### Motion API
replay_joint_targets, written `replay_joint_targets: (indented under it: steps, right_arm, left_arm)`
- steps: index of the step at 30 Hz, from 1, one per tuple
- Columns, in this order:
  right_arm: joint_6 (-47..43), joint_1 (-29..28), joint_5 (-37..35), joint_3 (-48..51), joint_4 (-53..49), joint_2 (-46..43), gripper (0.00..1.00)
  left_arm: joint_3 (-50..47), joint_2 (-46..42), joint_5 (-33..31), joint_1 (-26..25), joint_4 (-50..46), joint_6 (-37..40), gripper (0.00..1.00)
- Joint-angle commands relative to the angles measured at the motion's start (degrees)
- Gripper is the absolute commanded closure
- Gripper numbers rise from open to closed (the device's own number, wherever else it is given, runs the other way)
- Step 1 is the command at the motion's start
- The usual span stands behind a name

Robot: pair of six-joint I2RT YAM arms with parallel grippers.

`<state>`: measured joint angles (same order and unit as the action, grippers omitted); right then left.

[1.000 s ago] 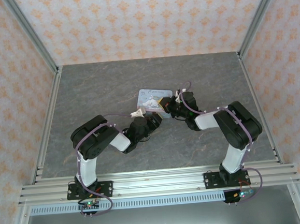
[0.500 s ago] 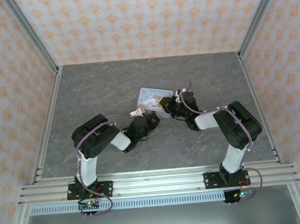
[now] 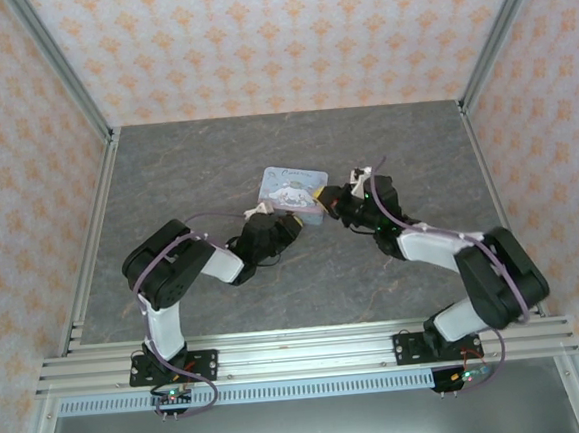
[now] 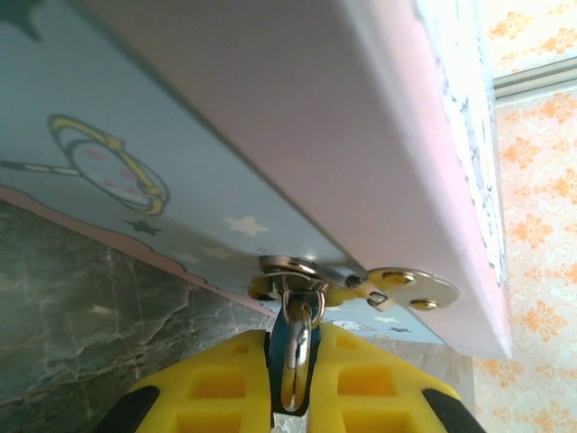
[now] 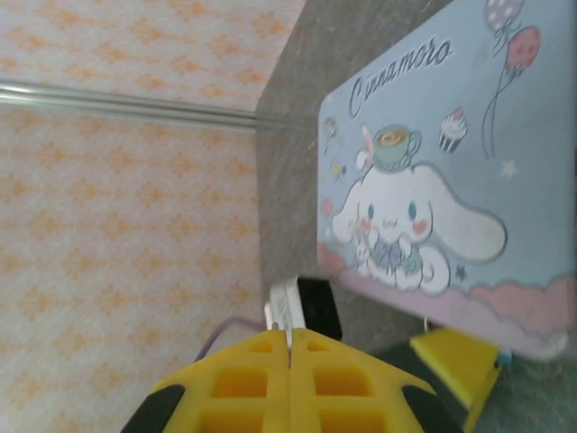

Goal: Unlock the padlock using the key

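The padlock hangs below the box lid's edge (image 5: 478,327), and my right gripper is high above the box's corner, so my right gripper should move back and approach the padlock low.
The padlock (image 4: 276,352) is a small blue-green body with a chrome shackle. It hangs from the gold hasp (image 4: 397,287) on the front of the pastel tin box (image 4: 270,135). My left gripper (image 4: 295,347) is shut on the padlock, one yellow finger on each side. In the top view the left gripper (image 3: 296,216) is at the near edge of the box (image 3: 287,187), and the right gripper (image 3: 328,201) is at the box's near right corner. The right gripper (image 5: 290,341) is shut, with nothing showing between its fingers. The key is hidden.
The box lid (image 5: 433,180) bears a cartoon dog print. A yellow finger of the left gripper (image 5: 455,361) shows under the box's edge. Aluminium rails (image 3: 91,242) and patterned walls (image 3: 275,37) border the grey stone-look table (image 3: 185,164).
My left gripper has closed on the padlock. The right arm has swung its elbow out to the right and lower. The box has shifted slightly left and away.
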<state>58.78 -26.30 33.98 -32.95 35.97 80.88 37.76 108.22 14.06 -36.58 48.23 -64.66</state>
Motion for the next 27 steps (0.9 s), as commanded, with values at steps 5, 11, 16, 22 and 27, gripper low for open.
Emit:
replay_joint_targets:
  steps: [5, 11, 16, 22, 27]
  right_arm:
    - [-1.3, -0.3, 0.5, 13.3, 0.9, -10.3, 1.0]
    - [0.0, -2.8, -2.9, 21.3, 2.4, -18.0, 1.0]
    - [2.1, -6.0, -8.8, 25.7, 4.2, -19.9, 1.0]
    - [3.9, -9.6, -14.0, 25.6, 5.6, -18.0, 1.0]
    - [6.5, -10.5, -15.3, 24.2, 9.6, -14.2, 1.0]
  left_arm:
    - [2.3, -2.7, 16.0, 1.9, -5.3, -0.2, 1.0]
    - [2.0, -5.7, 20.2, 2.7, -6.1, -0.2, 1.0]
    - [0.2, -7.7, 20.9, 3.1, -4.9, -2.1, 1.0]
    - [-2.8, -9.2, 18.7, 3.1, -1.3, -6.6, 1.0]
    - [-4.4, -10.2, 17.2, 3.0, 1.1, -9.4, 1.0]
